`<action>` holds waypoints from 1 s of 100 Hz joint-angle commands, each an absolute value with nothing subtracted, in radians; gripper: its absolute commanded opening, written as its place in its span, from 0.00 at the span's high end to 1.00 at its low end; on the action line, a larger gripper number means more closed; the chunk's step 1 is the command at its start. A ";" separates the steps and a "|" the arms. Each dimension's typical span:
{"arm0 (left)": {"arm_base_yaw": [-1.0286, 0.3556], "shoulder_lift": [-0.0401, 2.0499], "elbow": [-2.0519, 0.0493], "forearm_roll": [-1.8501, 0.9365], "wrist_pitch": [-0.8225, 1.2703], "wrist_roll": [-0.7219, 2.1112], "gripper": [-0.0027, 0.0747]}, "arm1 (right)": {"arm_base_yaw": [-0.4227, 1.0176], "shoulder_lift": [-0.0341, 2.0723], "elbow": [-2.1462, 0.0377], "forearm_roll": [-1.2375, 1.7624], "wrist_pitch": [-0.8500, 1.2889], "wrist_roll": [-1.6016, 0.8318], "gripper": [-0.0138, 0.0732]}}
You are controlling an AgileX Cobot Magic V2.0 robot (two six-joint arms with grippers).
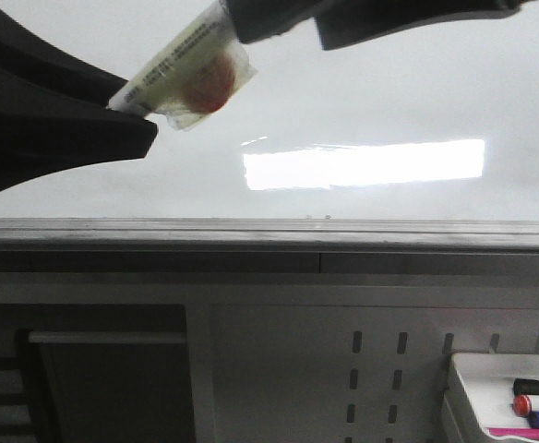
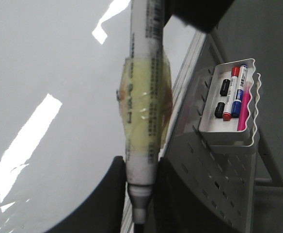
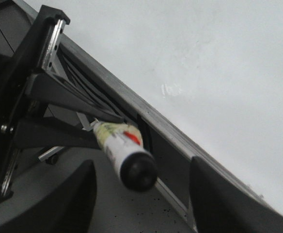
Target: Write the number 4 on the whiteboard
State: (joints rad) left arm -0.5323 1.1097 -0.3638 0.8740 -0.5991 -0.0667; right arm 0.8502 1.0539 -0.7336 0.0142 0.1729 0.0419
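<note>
My left gripper is holding the marker's nib end (image 1: 133, 99), so my right gripper should take the black end (image 3: 139, 172), and my left gripper should open and move away before the writing starts.
The whiteboard (image 1: 362, 92) is glossy white with a bright rectangular reflection and a dark grey rail (image 1: 269, 235) along its near edge. No number 4 shows on it in any view. My left gripper (image 1: 126, 101) is shut on one end of a white marker (image 1: 191, 69) wrapped in yellowish tape with a red patch. In the left wrist view the marker (image 2: 142, 97) sits clamped between the fingers of the left gripper (image 2: 140, 167). My right gripper (image 3: 141, 167) is open, its jaws wide on either side of the marker's black end (image 3: 137, 170) without touching it.
A small white tray (image 1: 477, 369) hangs on the perforated grey panel below the board at the right and holds red, blue, black and pink markers (image 2: 236, 94). A dark frame with a metal bar (image 1: 103, 338) stands at the lower left.
</note>
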 commanded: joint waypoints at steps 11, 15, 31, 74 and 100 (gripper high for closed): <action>-0.539 1.090 -0.391 0.845 -0.674 -0.073 0.99 | 0.852 1.117 -0.832 0.000 0.086 0.033 0.44; -0.539 1.090 -0.391 0.845 -0.674 -0.073 0.99 | 0.852 1.128 -0.840 0.000 0.099 0.033 0.49; -0.539 1.090 -0.391 0.845 -0.674 -0.073 0.96 | 0.852 1.141 -0.854 0.012 0.098 0.033 0.86; -0.532 1.061 -0.391 0.633 -0.552 -0.073 0.43 | 0.817 1.167 -0.900 -0.033 0.112 0.033 0.92; -0.532 0.981 -0.391 0.482 -0.405 -0.073 0.43 | 0.701 1.348 -1.114 -0.075 0.115 0.033 0.92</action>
State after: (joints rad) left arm -0.5323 1.0132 -0.3638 0.5443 -0.3808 -0.0667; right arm 0.7357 1.3145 -1.0138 -0.0435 0.1898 0.0420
